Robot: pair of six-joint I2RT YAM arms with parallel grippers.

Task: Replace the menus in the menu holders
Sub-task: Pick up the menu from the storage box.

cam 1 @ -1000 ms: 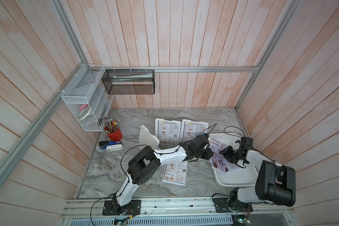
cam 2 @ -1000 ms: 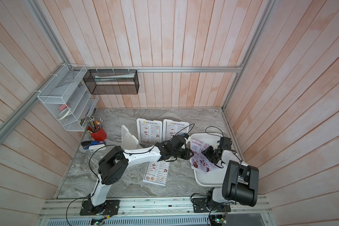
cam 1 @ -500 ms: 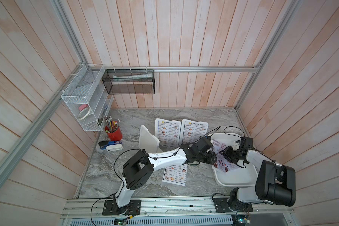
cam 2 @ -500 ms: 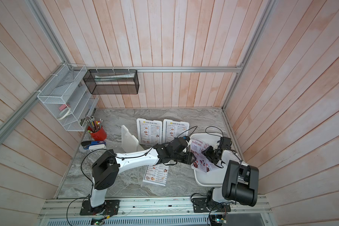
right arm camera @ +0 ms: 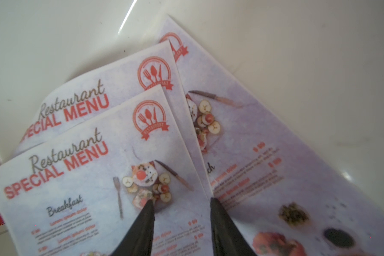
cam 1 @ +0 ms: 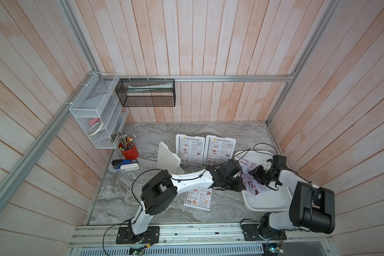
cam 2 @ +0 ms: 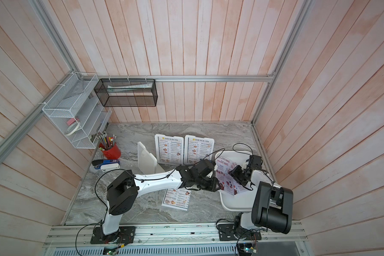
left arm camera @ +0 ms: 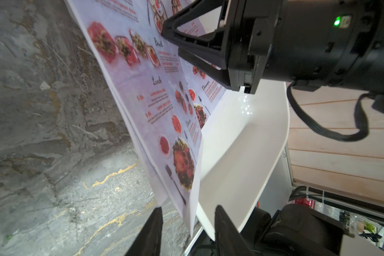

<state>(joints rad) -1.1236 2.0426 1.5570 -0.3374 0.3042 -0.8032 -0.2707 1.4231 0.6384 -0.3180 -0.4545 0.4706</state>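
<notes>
The top lilac menu (right arm camera: 177,213) is lying flat below my right gripper. So my left gripper should raise its overhanging corner (left arm camera: 189,215) and give my right gripper the other end.
Several lilac "SPECIAL MENU" menus (right arm camera: 87,177) lie fanned in a white tray (cam 1: 268,199), their lower edge tilted up over its left rim (cam 1: 251,184). My left gripper (left arm camera: 187,212) is open at that rim, and a corner of the sheets hangs between its fingers without touching them. My right gripper (right arm camera: 181,204) is open, its tips on the top lilac sheet. Two menu holders (cam 1: 177,146) (cam 1: 233,144) show "DIM SUM INN" menus. An empty holder (cam 1: 167,158) stands left of them. A loose white menu (cam 1: 197,197) lies under my left arm.
A red pencil cup (cam 1: 129,151) and a blue and white stapler (cam 1: 125,165) sit at the table's left edge. A white wire shelf (cam 1: 98,115) and a black mesh basket (cam 1: 145,93) hang on the walls. Wooden walls close three sides.
My left gripper has slid a little to the right and toward the front along the tray's left rim. The right arm and the lilac sheets have barely moved.
</notes>
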